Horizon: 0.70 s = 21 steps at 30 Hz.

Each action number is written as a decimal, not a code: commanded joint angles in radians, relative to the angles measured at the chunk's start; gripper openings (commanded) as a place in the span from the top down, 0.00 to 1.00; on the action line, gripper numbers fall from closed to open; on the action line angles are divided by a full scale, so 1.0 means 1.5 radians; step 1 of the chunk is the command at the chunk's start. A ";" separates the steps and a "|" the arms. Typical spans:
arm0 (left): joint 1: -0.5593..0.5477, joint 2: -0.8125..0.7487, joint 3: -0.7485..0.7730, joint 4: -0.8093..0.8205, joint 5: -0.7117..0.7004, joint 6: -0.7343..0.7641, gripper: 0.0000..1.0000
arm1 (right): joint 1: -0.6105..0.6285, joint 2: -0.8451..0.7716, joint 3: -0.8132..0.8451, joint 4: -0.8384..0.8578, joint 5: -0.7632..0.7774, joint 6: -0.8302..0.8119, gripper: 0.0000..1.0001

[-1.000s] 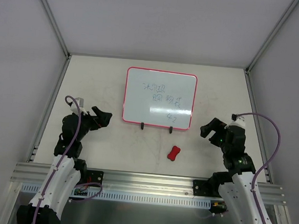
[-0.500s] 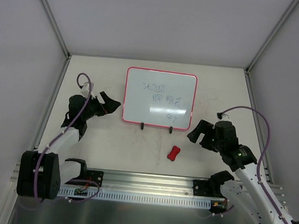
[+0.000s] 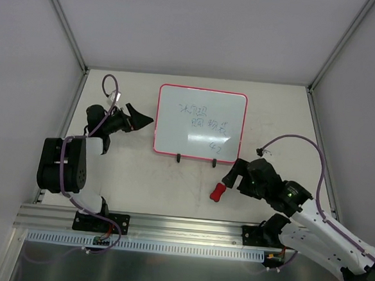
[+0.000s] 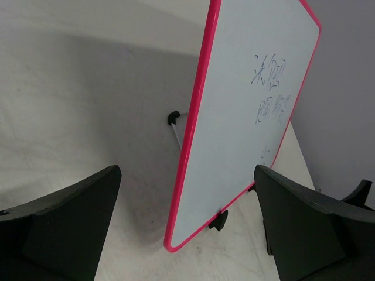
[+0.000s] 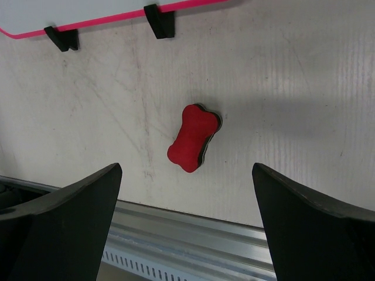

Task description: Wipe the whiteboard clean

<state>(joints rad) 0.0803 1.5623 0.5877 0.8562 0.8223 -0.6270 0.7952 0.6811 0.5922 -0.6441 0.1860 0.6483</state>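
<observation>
My left gripper needs to turn in line with the frame [image 3: 157,118] before moving in around it, because the whiteboard's pink side edge [image 4: 191,129] slants across its open fingers.
The whiteboard [image 3: 200,123] stands propped on two black feet at the middle of the table, pink-framed, with blue handwriting on its face. My left gripper [image 3: 141,117] is open just left of the board's left edge. In the left wrist view the whiteboard [image 4: 246,117] is edge-on ahead of the open left gripper [image 4: 186,170], apart from both fingers. A red bone-shaped eraser [image 3: 218,192] lies in front of the board. My right gripper [image 3: 231,171] hovers open right beside it. In the right wrist view the eraser [image 5: 194,138] lies ahead of the empty right gripper [image 5: 186,167].
A metal rail [image 3: 181,227] runs along the near table edge, close in front of the eraser in the right wrist view. Grey walls enclose the table on the left, right and back. The board's feet [image 5: 159,20] show at the top of the right wrist view.
The left gripper has swung back and right, closer to the board's left edge. The right gripper has moved left and to the front, toward the eraser. Both stay open.
</observation>
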 commanded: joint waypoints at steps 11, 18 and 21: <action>0.001 0.116 0.151 0.073 0.186 -0.002 0.01 | 0.123 0.245 0.053 0.027 0.160 0.229 0.01; -0.012 0.158 0.176 0.114 0.259 -0.022 0.01 | 0.142 0.334 0.120 0.030 0.202 0.226 0.02; -0.013 0.183 0.199 0.076 0.269 -0.005 0.01 | 0.140 0.352 0.133 0.030 0.210 0.219 0.02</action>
<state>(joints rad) 0.0708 1.8080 0.8265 0.9489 1.1427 -0.6617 1.0004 1.1896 0.7490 -0.6029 0.4217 0.9501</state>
